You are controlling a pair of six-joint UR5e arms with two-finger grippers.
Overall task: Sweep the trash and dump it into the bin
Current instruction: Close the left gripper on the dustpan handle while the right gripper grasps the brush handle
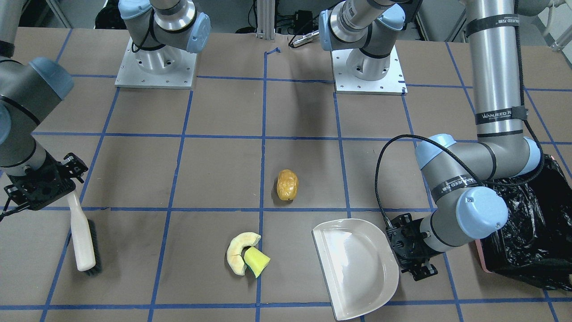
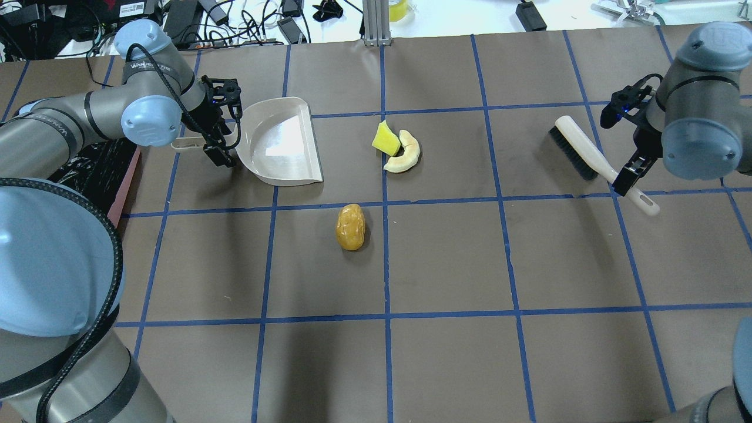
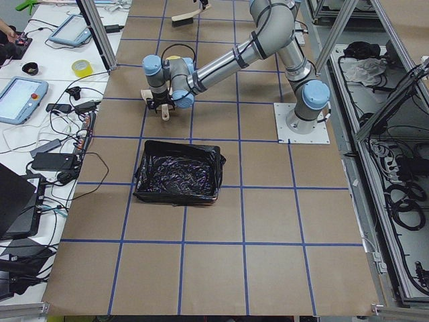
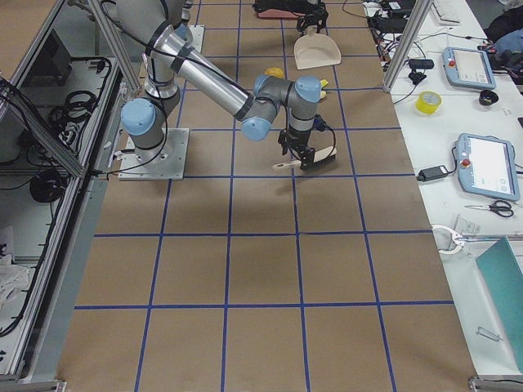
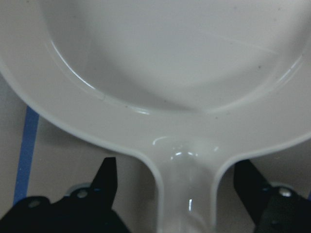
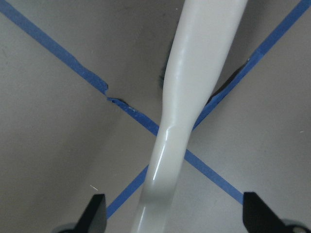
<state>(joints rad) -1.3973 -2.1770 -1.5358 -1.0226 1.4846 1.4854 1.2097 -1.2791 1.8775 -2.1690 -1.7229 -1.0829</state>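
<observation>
The off-white dustpan's rounded back side [image 1: 387,260] goes up toward its handle, so the swept trash should stay tucked in there when I carry the dustpan [image 1: 358,270].
The trash lies mid-table: a wrinkled yellow-orange lump [image 1: 287,184] [image 2: 351,227], and a pale curved slice [image 1: 236,255] [image 2: 408,157] touching a yellow-green wedge [image 1: 256,261] [image 2: 385,140]. The off-white dustpan [image 1: 357,273] [image 2: 282,144] lies flat and empty. My left gripper [image 2: 218,138] [image 5: 177,179] is open, its fingers on either side of the dustpan handle with gaps. My right gripper [image 2: 623,170] [image 6: 175,213] is open astride the handle of the white brush [image 1: 85,243] [image 2: 578,153], which lies on the table. The pink-sided bin [image 1: 532,241] [image 3: 177,173] with its black bag stands beside my left arm.
The two arm bases [image 1: 156,67] [image 1: 368,71] are bolted at the robot's edge of the table. Blue tape lines grid the brown table top [image 2: 446,258]. The operators' side beyond the table holds cables and tablets [image 3: 20,97].
</observation>
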